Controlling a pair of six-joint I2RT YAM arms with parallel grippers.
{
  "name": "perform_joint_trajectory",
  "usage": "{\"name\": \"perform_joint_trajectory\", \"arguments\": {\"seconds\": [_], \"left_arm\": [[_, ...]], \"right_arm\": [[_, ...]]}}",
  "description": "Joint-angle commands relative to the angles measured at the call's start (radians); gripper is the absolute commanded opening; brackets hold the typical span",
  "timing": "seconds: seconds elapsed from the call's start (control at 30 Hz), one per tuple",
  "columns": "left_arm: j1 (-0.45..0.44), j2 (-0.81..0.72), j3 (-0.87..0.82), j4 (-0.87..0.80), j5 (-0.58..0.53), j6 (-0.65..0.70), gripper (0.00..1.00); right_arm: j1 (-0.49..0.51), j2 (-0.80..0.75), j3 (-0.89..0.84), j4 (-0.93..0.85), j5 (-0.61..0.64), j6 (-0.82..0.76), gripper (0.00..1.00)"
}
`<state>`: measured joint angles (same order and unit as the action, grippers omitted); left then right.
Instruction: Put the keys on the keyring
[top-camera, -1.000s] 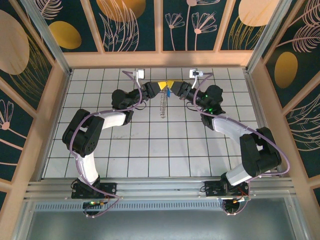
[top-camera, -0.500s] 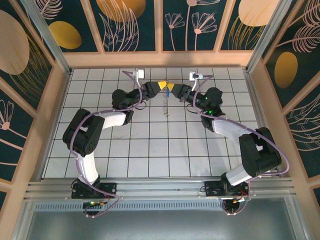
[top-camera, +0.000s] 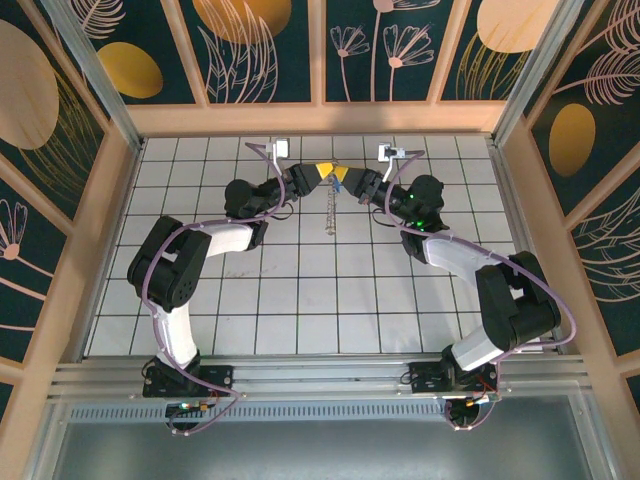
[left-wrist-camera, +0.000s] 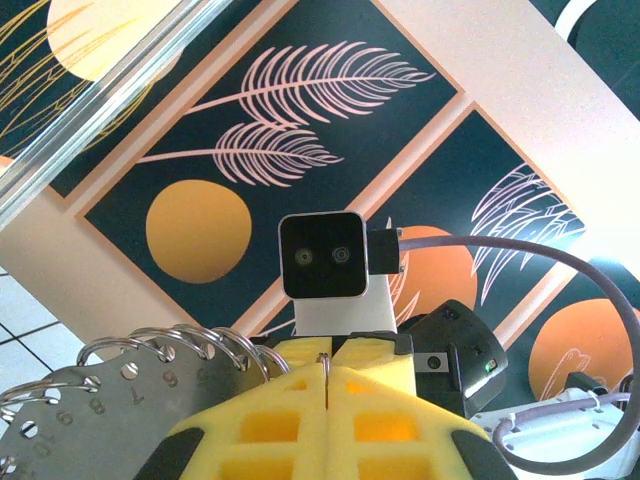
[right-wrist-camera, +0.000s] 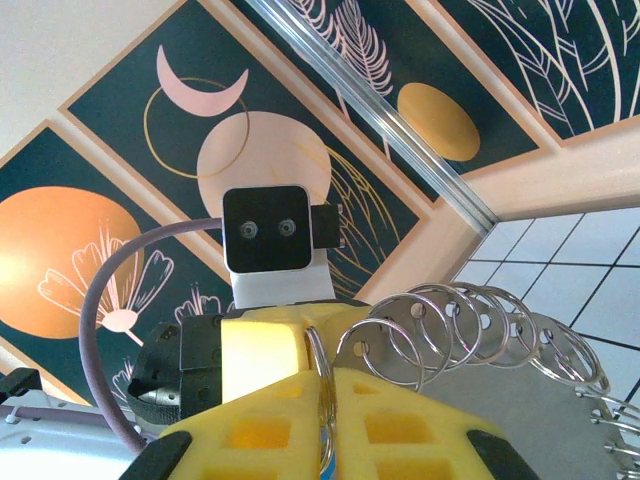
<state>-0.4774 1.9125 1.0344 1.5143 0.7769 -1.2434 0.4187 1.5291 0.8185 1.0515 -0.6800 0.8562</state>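
I should hold the wire with my right gripper while my left gripper takes a new grip lower down on it, because only a tip of the keyring's wire shows past my left gripper's fingers.
Both grippers meet tip to tip above the far middle of the table. My left gripper is shut on the thin wire of the keyring, which hangs below as a flat grey metal plate with small rings along its edge. My right gripper is shut on a small wire loop, with the blue head of the key showing between its yellow pads. A sliver of the key's blue shows where the tips touch. The plate's rings fan out just below and left of the right pads.
The white tiled table lies under both arms. Wooden walls with patterned panels close in the back and sides. Two small white fittings sit on the arms by the grippers.
My right gripper has moved a little down, and its pads have narrowed on the key. The hanging keyring shifted slightly. The left arm stayed put.
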Motion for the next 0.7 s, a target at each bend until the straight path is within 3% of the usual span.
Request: {"name": "perform_joint_trajectory", "arguments": {"seconds": [0.0, 0.1, 0.17, 0.27, 0.47, 0.6, 0.67], "left_arm": [[-0.009, 0.004, 0.023, 0.055, -0.004, -0.008, 0.0], [-0.011, 0.004, 0.021, 0.055, -0.005, -0.008, 0.0], [-0.01, 0.003, 0.021, 0.053, -0.004, -0.008, 0.0], [-0.011, 0.0, 0.019, 0.049, -0.004, -0.007, 0.0], [-0.009, -0.015, 0.022, 0.011, -0.008, 0.024, 0.01], [0.008, -0.078, 0.026, -0.155, -0.006, 0.163, 0.26], [0.021, -0.118, 0.027, -0.261, -0.01, 0.246, 0.34]], "right_arm": [[0.01, 0.017, 0.045, 0.056, -0.021, 0.014, 0.13], [0.009, 0.027, 0.055, 0.058, -0.024, 0.017, 0.17], [0.01, 0.033, 0.059, 0.058, -0.026, 0.018, 0.14], [0.01, 0.039, 0.064, 0.06, -0.033, 0.018, 0.0], [-0.001, 0.034, 0.056, 0.037, -0.042, -0.002, 0.0], [-0.039, 0.02, 0.058, -0.024, -0.084, -0.044, 0.0], [-0.061, 0.018, 0.076, -0.072, -0.135, -0.073, 0.0]]}}
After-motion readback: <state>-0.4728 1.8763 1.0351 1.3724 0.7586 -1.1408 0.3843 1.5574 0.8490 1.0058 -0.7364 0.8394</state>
